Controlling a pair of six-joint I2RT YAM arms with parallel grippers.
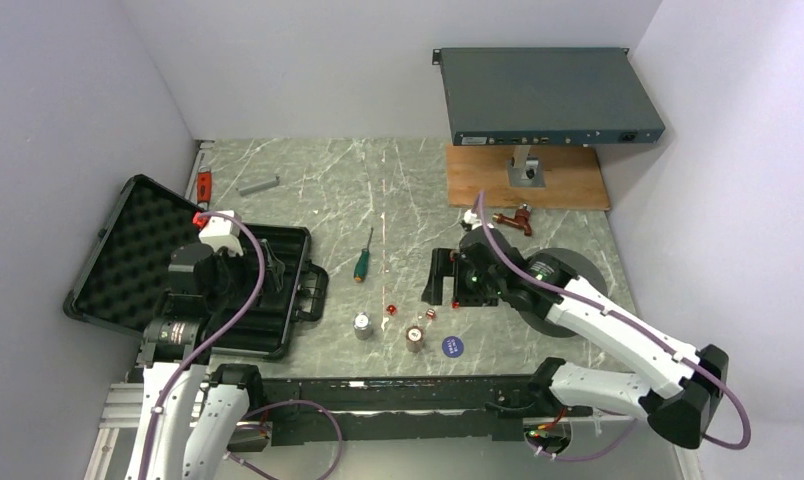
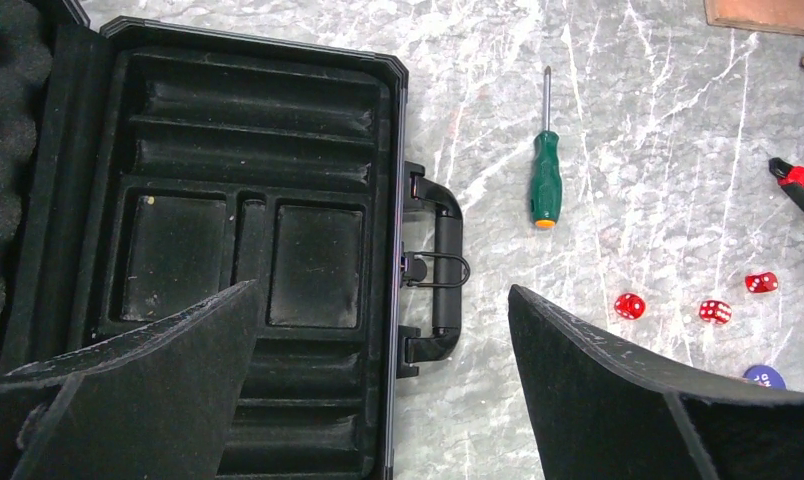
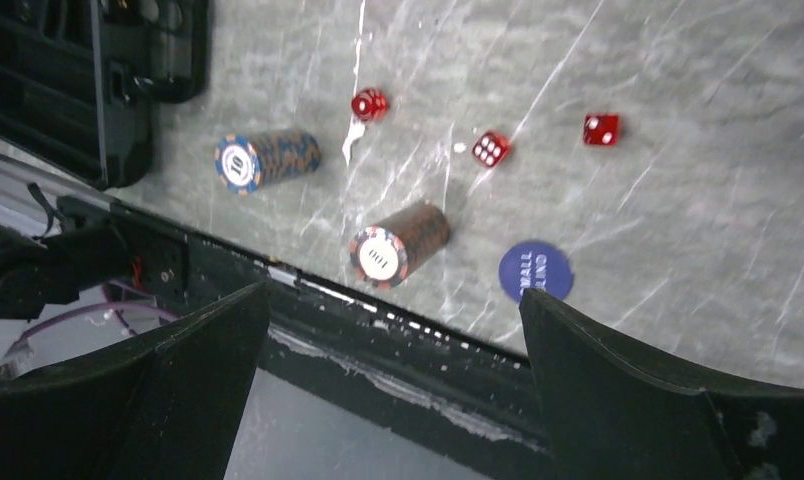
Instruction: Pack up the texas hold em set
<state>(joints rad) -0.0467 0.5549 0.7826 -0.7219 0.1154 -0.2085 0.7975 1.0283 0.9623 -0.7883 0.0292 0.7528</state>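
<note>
The orange chip stack is standing apart from the blue button (image 1: 452,346). My right gripper goes on down over the stack before it stops with the open fingers on both sides of it.
The black briefcase (image 1: 118,250) lies open at the left, foam lid flat, its moulded tray (image 2: 228,150) bare and the handle (image 2: 446,265) facing the table's middle. My left gripper (image 1: 273,265) hovers open over the tray's handle edge (image 2: 383,288), holding nothing. On the marble lie small red dice (image 3: 490,148), two short chip stacks standing upright and the blue round button (image 3: 536,271). My right gripper (image 1: 440,280) is open and empty, just behind these pieces, with its fingers (image 3: 395,290) framing the table's near edge.
A green-handled screwdriver (image 1: 362,262) lies between the case and the right arm. A large grey disc (image 1: 568,275) sits under the right arm. At the back are a grey rack unit (image 1: 548,95), a wooden board (image 1: 568,175), a red clamp (image 1: 518,218) and a grey bar (image 1: 258,184).
</note>
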